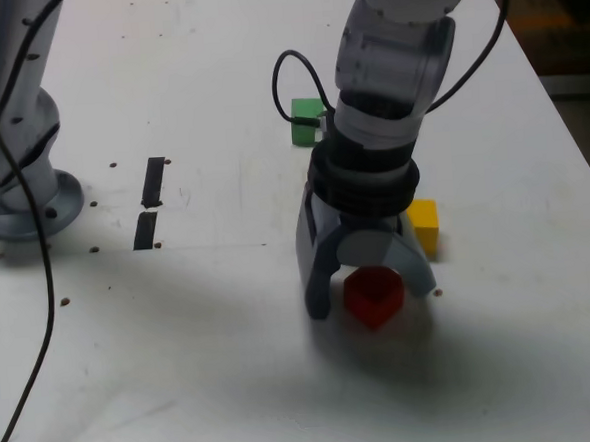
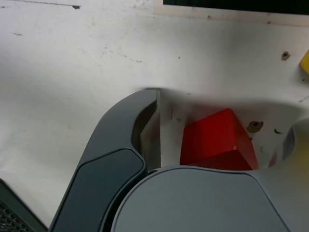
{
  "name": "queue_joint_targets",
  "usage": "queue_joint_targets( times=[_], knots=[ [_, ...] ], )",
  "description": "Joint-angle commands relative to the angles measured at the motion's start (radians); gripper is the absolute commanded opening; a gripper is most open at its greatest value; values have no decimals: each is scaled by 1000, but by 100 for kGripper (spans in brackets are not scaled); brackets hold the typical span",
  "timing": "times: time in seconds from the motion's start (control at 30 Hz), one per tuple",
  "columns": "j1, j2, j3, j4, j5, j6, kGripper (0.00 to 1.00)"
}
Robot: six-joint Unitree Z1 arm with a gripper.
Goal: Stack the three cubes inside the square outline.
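I see the red cube (image 1: 373,296) sitting askew between my gripper's fingers with a corner pointing out (image 1: 374,318), and I expect it to turn square as I close and lift.
The red cube (image 1: 373,294) (image 2: 217,140) rests on the white table, turned corner-on to the exterior camera. My gripper (image 1: 370,297) (image 2: 222,116) is lowered over it, open, one finger on each side. In the wrist view a strip of table shows between the dark finger (image 2: 116,140) and the cube. The yellow cube (image 1: 423,223) (image 2: 305,60) sits just behind the gripper toward the exterior view's right. The green cube (image 1: 307,121) lies farther back, partly behind the arm's black cable. The square outline is partly in view at the top of the wrist view.
Two short black tape strips (image 1: 152,182) lie toward the exterior view's left. My own arm's grey base (image 1: 23,203) with a cable stands at the far left. The table edge (image 1: 569,114) runs along the exterior view's right.
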Motion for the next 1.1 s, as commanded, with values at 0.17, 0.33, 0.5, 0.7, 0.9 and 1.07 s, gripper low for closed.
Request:
queue_joint_targets(
  times=[0.17,0.33,0.5,0.7,0.9,1.07],
  knots=[
    [-6,17,15,-54,-9,-3,79],
    [-9,23,21,-73,4,-20,62],
    [-12,17,19,-70,36,-41,33],
    [-16,-20,17,-15,67,-65,16],
    [-30,-96,6,130,125,-118,16],
    [-31,-169,6,239,185,-128,16]
  ],
)
